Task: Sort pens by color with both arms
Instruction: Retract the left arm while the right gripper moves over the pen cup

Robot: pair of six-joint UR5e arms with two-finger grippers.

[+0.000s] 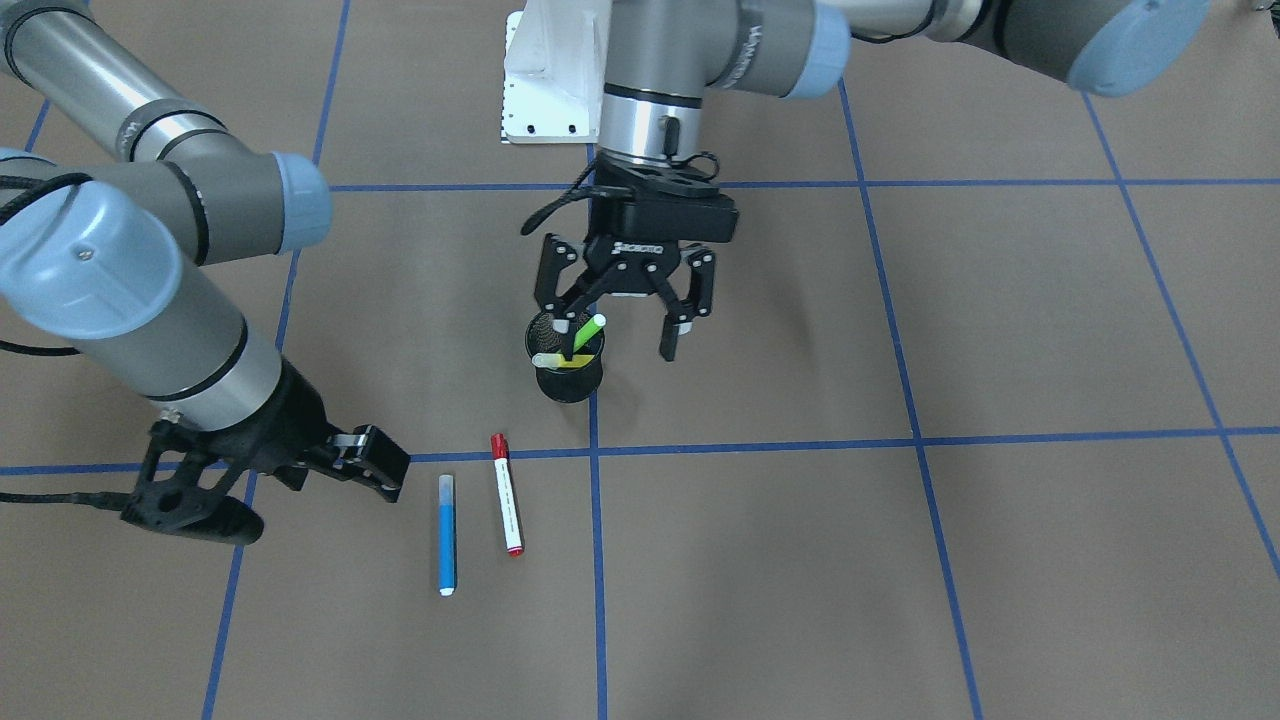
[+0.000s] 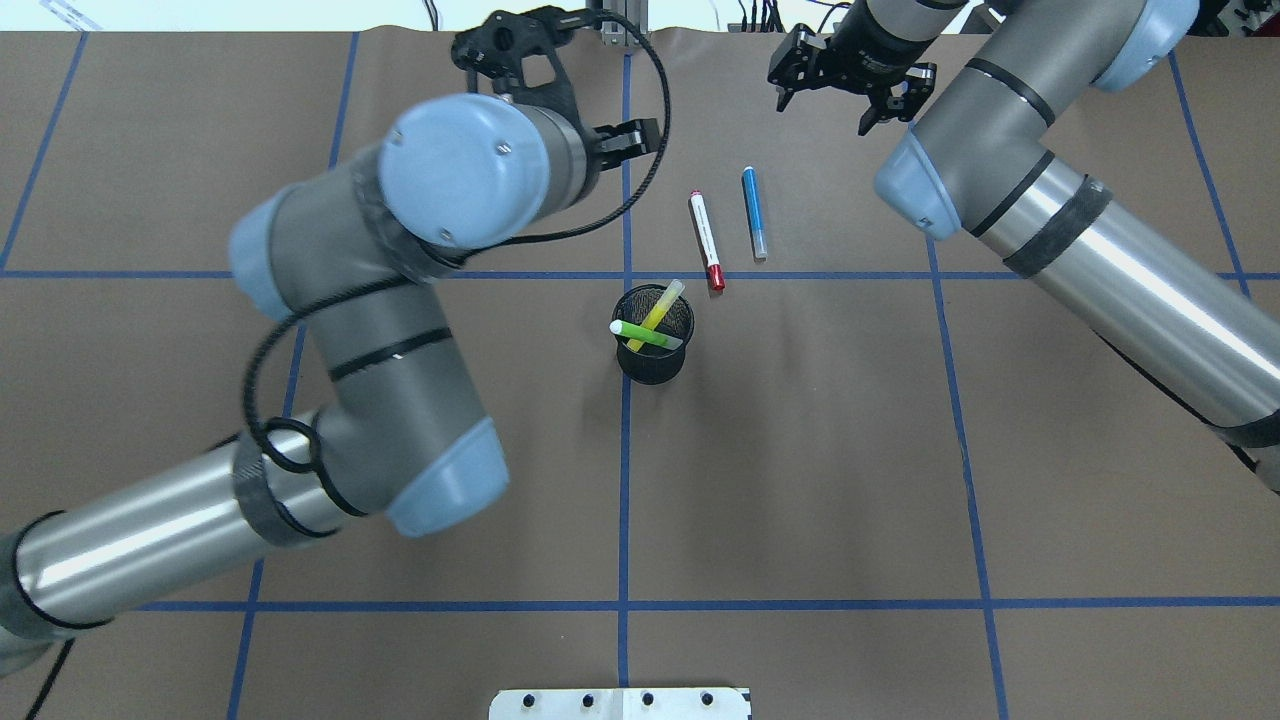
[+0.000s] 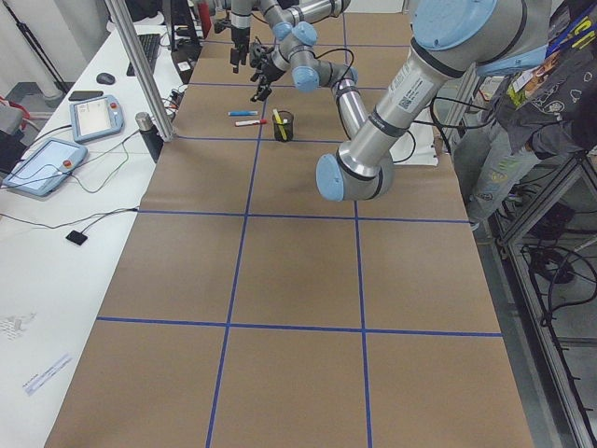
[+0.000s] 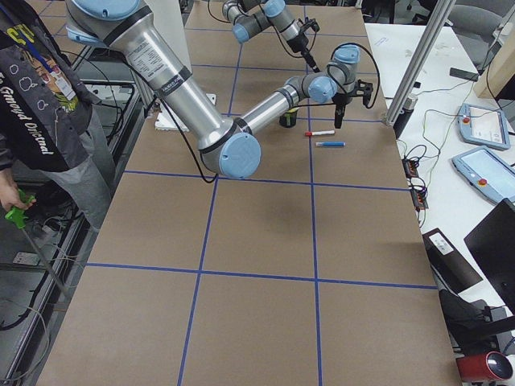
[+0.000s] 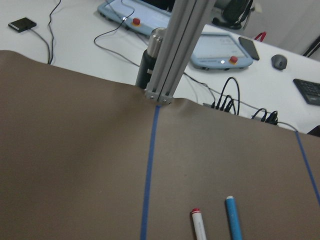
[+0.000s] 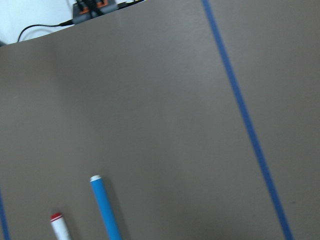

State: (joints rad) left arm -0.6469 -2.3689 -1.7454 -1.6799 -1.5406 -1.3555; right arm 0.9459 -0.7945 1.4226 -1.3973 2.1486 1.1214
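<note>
My left gripper is hovering over the black mesh cup (image 1: 567,383) and blocking the way in, so it needs to move back before my right gripper picks up the lime green pen (image 1: 589,331).
The blue pen (image 1: 447,535) and the white pen with the red cap (image 1: 507,494) lie side by side on the brown table; they also show in the overhead view, blue (image 2: 754,212) and white-red (image 2: 706,240). The lime green pen (image 1: 590,330) and the yellow pen (image 1: 548,358) stand crossed in the black mesh cup (image 1: 568,382). My left gripper (image 1: 614,338) is open and empty, hovering high over the table, past the cup on the side away from the robot. My right gripper (image 1: 385,470) hangs high above the table, off to the side of the blue pen, empty, and looks open in the overhead view (image 2: 828,100).
The white pedestal base (image 1: 545,80) is at the robot's side. An aluminium post (image 5: 172,50) stands at the far table edge. Teach pendants (image 3: 47,163) lie on the side table beyond it. An operator (image 4: 48,104) stands by the robot.
</note>
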